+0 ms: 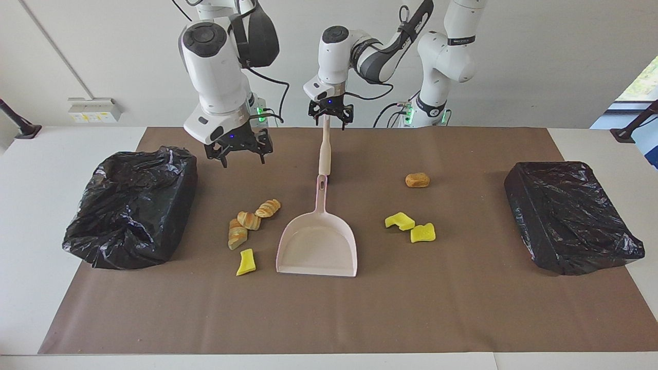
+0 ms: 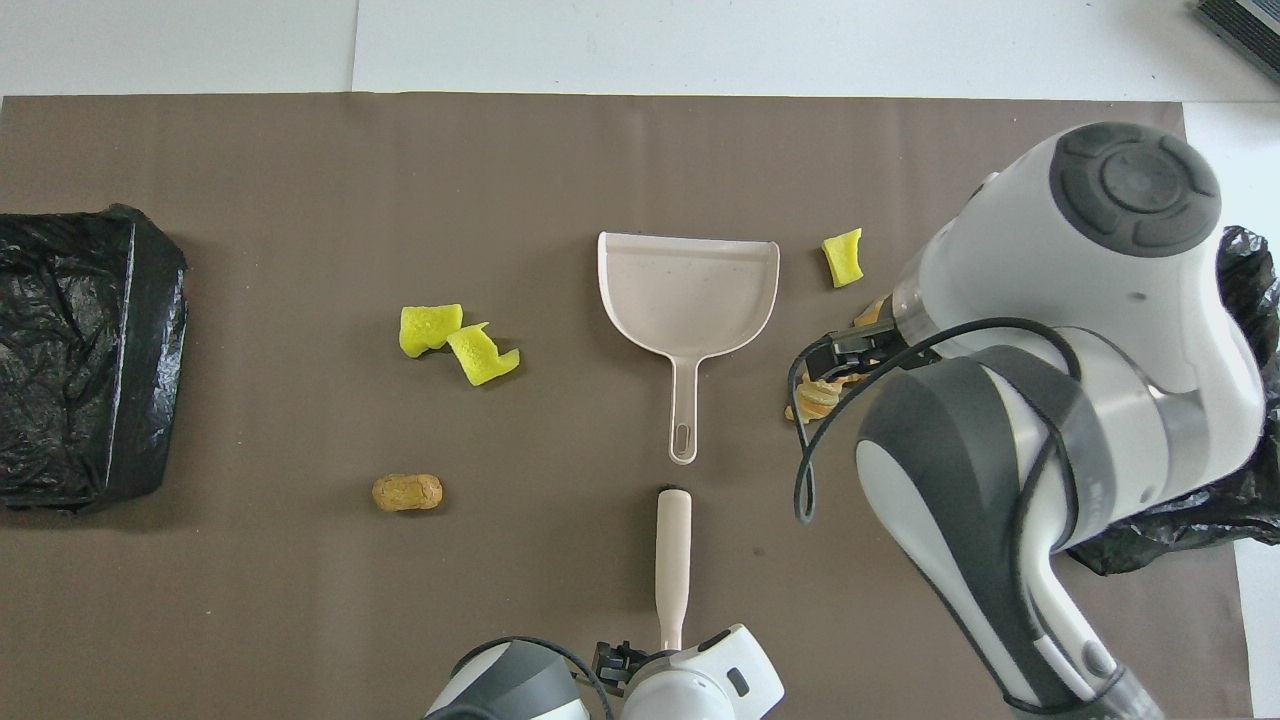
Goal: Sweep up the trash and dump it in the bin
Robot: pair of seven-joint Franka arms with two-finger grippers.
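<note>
My gripper will carry the dustpan to the bin, and the swept pieces should stay together inside, because a raised curved rim [image 2: 625,332] is at the back of the pale pink dustpan's flat tray [image 2: 687,290].
A pale pink dustpan [image 1: 318,246] [image 2: 690,290] lies flat mid-table, handle toward the robots. My left gripper [image 1: 330,121] is shut on the top of a pale brush handle [image 1: 325,151] [image 2: 673,555], held upright just nearer the robots than the dustpan's handle. My right gripper [image 1: 240,154] hangs open and empty over the mat, near three croissants [image 1: 252,220]. A yellow chunk [image 1: 246,262] [image 2: 843,257] lies beside the dustpan. Two yellow chunks [image 1: 411,227] [image 2: 458,342] and a brown bun [image 1: 417,180] [image 2: 407,492] lie toward the left arm's end. My right arm hides most of the croissants [image 2: 815,398] in the overhead view.
A bin lined with a black bag [image 1: 133,205] [image 2: 1245,290] stands at the right arm's end of the brown mat [image 1: 462,308]. A second black-lined bin [image 1: 570,216] [image 2: 80,350] stands at the left arm's end.
</note>
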